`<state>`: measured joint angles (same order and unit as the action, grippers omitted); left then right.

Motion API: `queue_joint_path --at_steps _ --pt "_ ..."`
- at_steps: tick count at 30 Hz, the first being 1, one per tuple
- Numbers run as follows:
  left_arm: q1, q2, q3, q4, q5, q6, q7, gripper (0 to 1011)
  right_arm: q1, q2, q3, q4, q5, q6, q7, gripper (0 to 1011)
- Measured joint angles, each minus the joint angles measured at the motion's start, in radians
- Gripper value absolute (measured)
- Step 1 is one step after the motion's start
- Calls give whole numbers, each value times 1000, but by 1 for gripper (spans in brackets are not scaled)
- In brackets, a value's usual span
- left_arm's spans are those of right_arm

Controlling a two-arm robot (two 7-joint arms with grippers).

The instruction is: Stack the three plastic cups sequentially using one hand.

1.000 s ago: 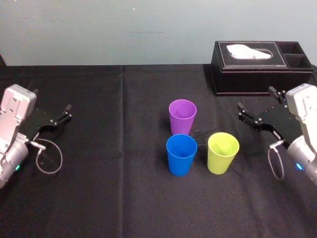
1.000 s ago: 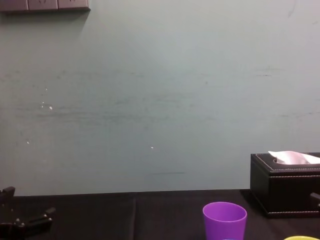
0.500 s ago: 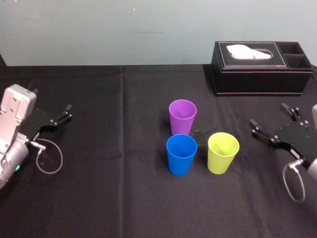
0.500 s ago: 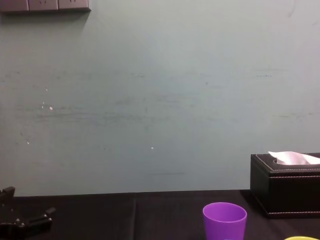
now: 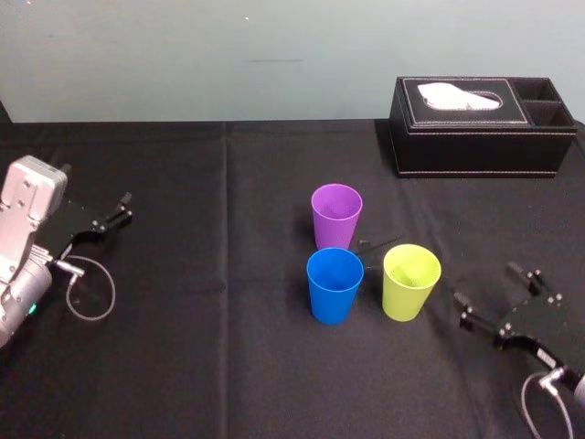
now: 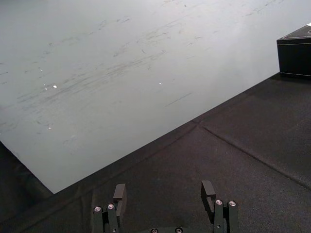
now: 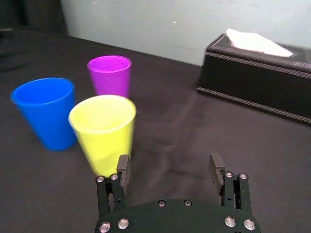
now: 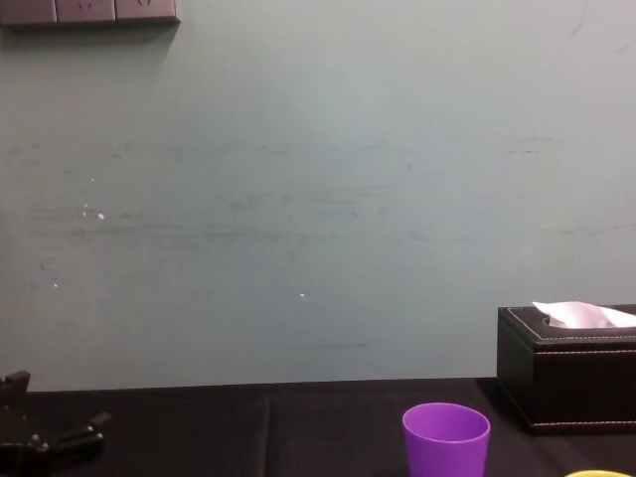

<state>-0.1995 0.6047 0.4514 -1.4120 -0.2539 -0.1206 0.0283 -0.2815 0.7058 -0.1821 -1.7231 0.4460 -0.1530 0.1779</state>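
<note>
The yellow-green cup [image 7: 103, 133] narrows [image 7: 105, 166] toward its base, so it will go down deep into the purple cup, with a part by the yellow-green cup's rim still showing, when the robot lowers it.
Three plastic cups stand upright and close together mid-table: purple [image 5: 336, 215] at the back, blue [image 5: 335, 285] in front of it, yellow-green [image 5: 411, 282] to the blue one's right. My right gripper [image 5: 489, 286] is open and empty, low over the cloth just right of the yellow-green cup and not touching it. In the right wrist view the open gripper [image 7: 170, 171] faces bare cloth, with the yellow-green cup [image 7: 103, 131] off to the left and the blue cup [image 7: 44, 111] and the purple cup [image 7: 110, 75] beyond it. My left gripper [image 5: 119, 208] stays parked at the far left, open [image 6: 164, 194] and empty.
A black tissue box [image 5: 483, 125] with a white tissue sits at the back right, also in the right wrist view [image 7: 257, 82]. Black cloth [image 5: 228, 366] covers the table. A pale wall [image 8: 318, 199] rises behind it. A cable loop [image 5: 90, 293] hangs by the left arm.
The right gripper has come down and toward the table's near edge, from beside the tissue box to beside the yellow-green cup. The cups and the left arm have not moved.
</note>
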Motion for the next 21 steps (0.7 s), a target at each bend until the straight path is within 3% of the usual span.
queue_joint_path --at_steps 7,21 --pt "0 0 0 0 0 0 0 1011 -31 -45 -19 14 3 -63 54 1003" --pt "0 0 0 0 0 0 0 1011 -3 -117 -39 26 -28 -84 92 1003"
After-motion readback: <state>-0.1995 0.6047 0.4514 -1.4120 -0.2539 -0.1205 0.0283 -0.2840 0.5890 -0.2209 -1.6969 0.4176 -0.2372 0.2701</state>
